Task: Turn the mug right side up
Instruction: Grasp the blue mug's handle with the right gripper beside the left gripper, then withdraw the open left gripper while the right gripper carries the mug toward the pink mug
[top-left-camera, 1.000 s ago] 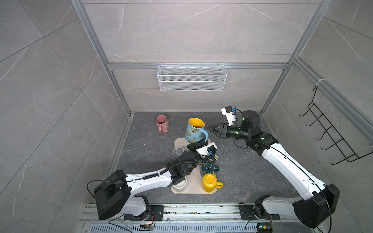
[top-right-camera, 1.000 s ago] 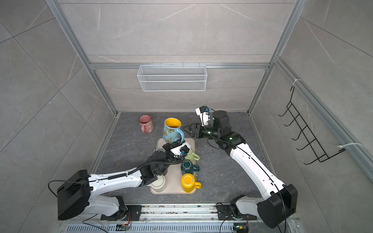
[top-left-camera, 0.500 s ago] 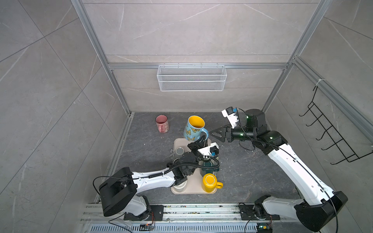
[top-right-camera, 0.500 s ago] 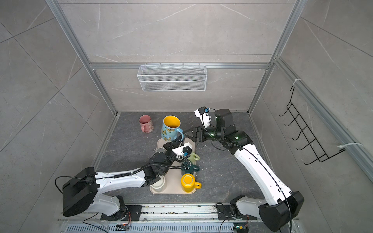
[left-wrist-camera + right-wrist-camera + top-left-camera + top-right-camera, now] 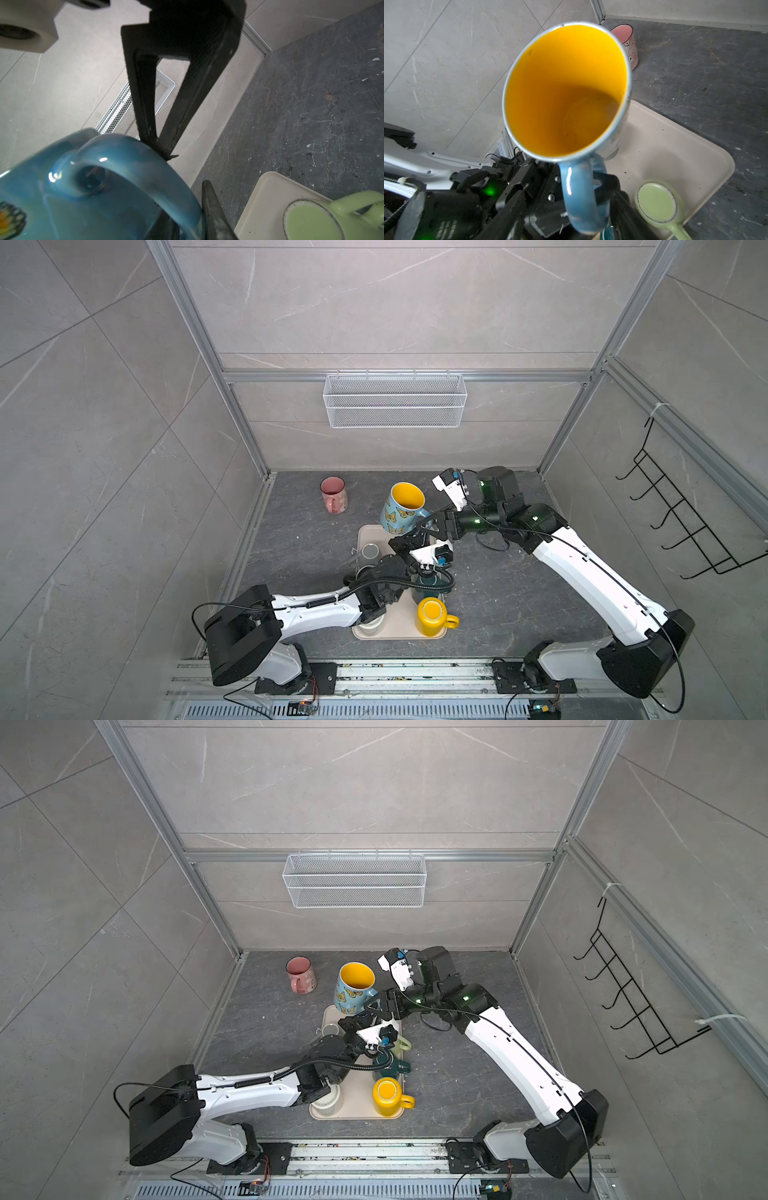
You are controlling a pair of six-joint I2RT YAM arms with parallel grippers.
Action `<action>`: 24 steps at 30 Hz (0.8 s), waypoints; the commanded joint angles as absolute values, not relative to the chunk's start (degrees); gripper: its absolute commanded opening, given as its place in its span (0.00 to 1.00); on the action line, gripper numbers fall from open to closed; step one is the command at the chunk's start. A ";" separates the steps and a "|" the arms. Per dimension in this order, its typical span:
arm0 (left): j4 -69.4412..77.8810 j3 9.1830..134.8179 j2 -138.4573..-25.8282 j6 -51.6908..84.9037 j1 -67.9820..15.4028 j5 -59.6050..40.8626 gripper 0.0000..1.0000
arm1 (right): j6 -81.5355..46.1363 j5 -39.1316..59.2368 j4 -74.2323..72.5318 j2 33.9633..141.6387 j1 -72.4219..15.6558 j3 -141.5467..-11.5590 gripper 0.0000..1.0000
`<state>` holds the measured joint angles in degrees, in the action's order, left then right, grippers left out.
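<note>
The blue mug's handle (image 5: 423, 513) is held from below by my left gripper, so next my right gripper takes the blue mug's handle and puts the blue mug down next to the pink mug.
The mug (image 5: 400, 509) (image 5: 353, 989) is blue with butterflies and a yellow inside. It hangs mouth up over the tray's far end in both top views. My left gripper (image 5: 415, 534) (image 5: 358, 1017) (image 5: 189, 212) is shut on its blue handle (image 5: 128, 158) from below. My right gripper (image 5: 434, 523) (image 5: 377, 1003) (image 5: 566, 207) comes in from the right and stands open, its fingers (image 5: 620, 205) on either side of the same handle (image 5: 579, 193). The right wrist view looks down into the mug (image 5: 566, 83).
On the beige tray (image 5: 397, 630) stand an upside-down yellow mug (image 5: 432, 616), a teal mug (image 5: 428, 585), a grey mug (image 5: 369, 551) and an upside-down pale green mug (image 5: 656, 203). A pink mug (image 5: 333, 494) stands upright at the back left. A wire basket (image 5: 395, 400) hangs on the back wall.
My right gripper has moved left and a little down, onto the mug's handle. The mug and my left gripper have hardly shifted.
</note>
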<state>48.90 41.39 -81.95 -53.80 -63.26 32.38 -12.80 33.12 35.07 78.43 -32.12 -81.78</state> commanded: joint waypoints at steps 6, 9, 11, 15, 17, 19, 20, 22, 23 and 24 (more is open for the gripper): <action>54.84 45.70 -79.19 -54.83 -64.55 30.76 0.00 | -11.31 26.29 38.21 80.55 -33.56 -84.34 0.47; 54.76 45.88 -79.19 -54.92 -64.70 30.59 0.00 | -11.06 25.35 38.74 81.02 -33.90 -84.59 0.36; 54.75 45.96 -79.17 -55.10 -64.69 30.67 0.00 | -10.98 24.91 39.01 81.26 -34.10 -84.56 0.23; 54.73 46.01 -79.10 -55.45 -64.69 31.09 0.00 | -10.84 23.63 39.64 81.63 -34.36 -84.68 0.00; 54.74 46.22 -79.10 -55.50 -64.71 31.44 0.00 | -10.87 22.91 39.73 81.77 -34.45 -84.62 0.00; 54.75 46.56 -79.10 -55.15 -64.69 32.43 0.00 | -11.02 22.05 39.36 81.74 -34.71 -84.55 0.00; 54.74 46.87 -79.18 -55.04 -64.74 33.16 0.01 | -11.16 21.47 38.82 81.65 -34.87 -84.25 0.00; 54.76 47.44 -79.26 -55.02 -64.73 34.84 0.15 | -11.62 19.92 37.88 81.32 -35.21 -83.86 0.00; 54.77 47.69 -79.28 -55.04 -64.71 35.71 0.20 | -11.96 18.89 37.30 81.09 -35.24 -83.70 0.00; 54.76 48.02 -79.28 -55.09 -64.69 36.80 0.28 | -12.28 17.73 36.57 80.72 -35.37 -83.43 0.00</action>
